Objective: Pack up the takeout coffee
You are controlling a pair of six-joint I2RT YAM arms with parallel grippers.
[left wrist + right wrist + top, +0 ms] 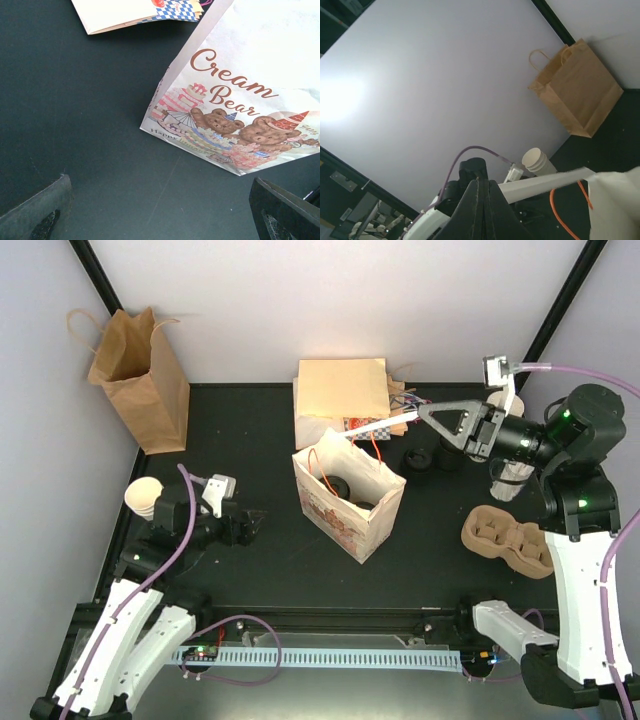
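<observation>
The white straw's loose end (347, 433) reaches over the white bag, so my right gripper should keep lowering the straw into the bag's opening (354, 476) and let go there.
A white printed paper bag (350, 512) stands open in the middle of the table. A round black lid (340, 487) shows inside it, apparently the takeout coffee; the cup body is hidden by the bag walls. My right gripper (418, 416) is up behind the bag, shut on a white wrapped straw and holding it out over the bag's rim (545, 184). My left gripper (256, 524) is held above the table left of the bag, open with nothing between its fingers (40, 212). The bag's printed side (235, 105) shows at the upper right of the left wrist view.
A brown paper bag (140, 380) stands at the back left. Stacked cream cups (145, 497) lie by the left arm. A tan flat packet (342, 390) lies behind the white bag, loose black lids (420, 458) to its right, and a pulp cup carrier (508, 538) at the right.
</observation>
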